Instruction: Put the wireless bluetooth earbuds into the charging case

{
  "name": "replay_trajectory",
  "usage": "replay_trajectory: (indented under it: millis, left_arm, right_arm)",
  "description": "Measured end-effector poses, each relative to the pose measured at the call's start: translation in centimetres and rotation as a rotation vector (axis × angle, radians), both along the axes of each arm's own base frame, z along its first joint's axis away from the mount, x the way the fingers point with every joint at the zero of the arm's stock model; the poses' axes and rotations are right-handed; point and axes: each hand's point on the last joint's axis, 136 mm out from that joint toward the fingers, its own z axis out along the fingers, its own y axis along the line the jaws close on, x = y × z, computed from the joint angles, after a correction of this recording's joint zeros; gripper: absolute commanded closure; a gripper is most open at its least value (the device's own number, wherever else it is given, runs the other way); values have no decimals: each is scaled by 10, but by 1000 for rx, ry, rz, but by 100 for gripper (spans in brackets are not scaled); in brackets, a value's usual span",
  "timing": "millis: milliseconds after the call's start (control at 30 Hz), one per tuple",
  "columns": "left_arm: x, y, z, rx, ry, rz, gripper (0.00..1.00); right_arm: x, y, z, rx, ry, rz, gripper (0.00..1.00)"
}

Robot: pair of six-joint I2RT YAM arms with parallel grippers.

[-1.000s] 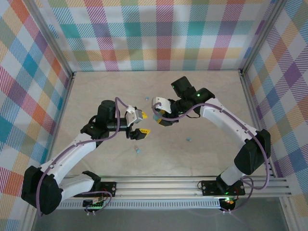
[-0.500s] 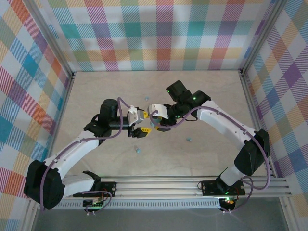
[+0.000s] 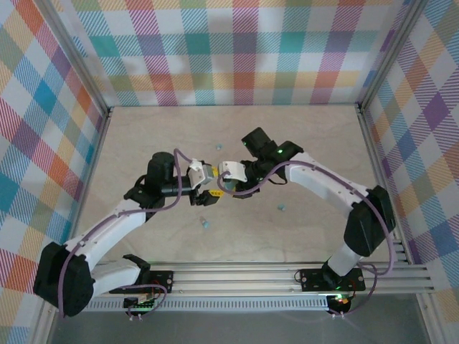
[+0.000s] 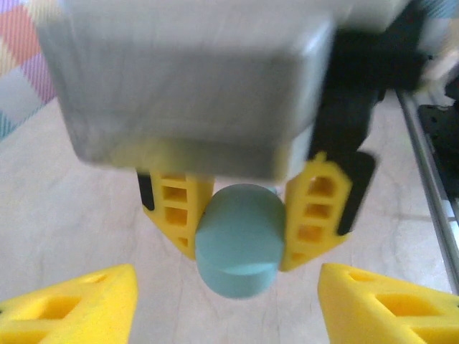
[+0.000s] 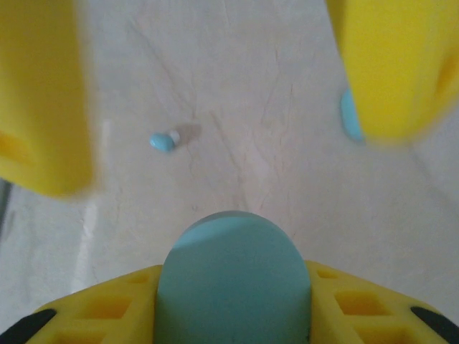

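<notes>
My right gripper has the charging case's end [image 5: 234,240] barely poking past its fingers, so I should put the case [image 5: 233,308] down and grip it with more poking out.
My right gripper [image 5: 233,290] is shut on the charging case [image 5: 233,276], a rounded pale blue box that sticks out ahead of its yellow fingers. In the left wrist view the case [image 4: 240,240] faces me, held between the right gripper's fingers [image 4: 319,215]. My left gripper [image 4: 226,287] is open, and its fingertips stand to either side of the case's end without touching it. Both grippers meet at mid-table, left gripper [image 3: 212,183] and right gripper [image 3: 228,185]. Tiny pale blue earbuds lie on the table: one earbud [image 3: 206,223] in front, another [image 3: 282,208] to the right and a third [image 3: 219,147] behind.
Below the grippers lies a small earbud [image 5: 163,140] with a pale stem. A bigger blue piece [image 5: 350,118] is half hidden behind the left gripper's finger [image 5: 391,64]. The beige table [image 3: 143,143] is walled by plaid panels, with a metal rail [image 3: 287,276] at the near edge.
The right arm has brought the case leftward, up to the left gripper. The left gripper has shifted a little toward it and now flanks the case.
</notes>
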Motion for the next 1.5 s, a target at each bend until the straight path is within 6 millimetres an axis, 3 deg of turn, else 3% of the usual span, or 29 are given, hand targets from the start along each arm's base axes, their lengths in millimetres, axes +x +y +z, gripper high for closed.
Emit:
replay_trajectory:
  millis: [167, 333, 500, 800, 933, 1133, 1333, 1500]
  left_arm:
    - [-11, 27, -9, -22, 43, 167, 26]
    - [-17, 53, -15, -83, 91, 349, 23]
    - [-11, 72, -22, -117, 183, 505, 23]
    - [0, 80, -33, -89, 326, 619, 20]
    - [0, 80, -33, -92, 332, 620, 16]
    - [-4, 72, -29, -105, 317, 564, 16]
    - [-3, 67, -29, -107, 313, 532, 16]
    - [-2, 68, -30, -98, 308, 540, 16]
  right_arm:
    - [16, -5, -62, -93, 21, -95, 55]
    - [34, -1, -95, -128, 12, -151, 54]
    - [44, 3, -124, -148, 21, -187, 44]
    - [49, 2, -126, -131, 40, -245, 28]
    - [51, -3, -122, -116, 46, -269, 27]
    - [52, -19, -99, -71, 33, -292, 27]
    - [51, -24, -103, -96, 75, -320, 28]
    - [57, -15, -99, -114, 144, -462, 27]
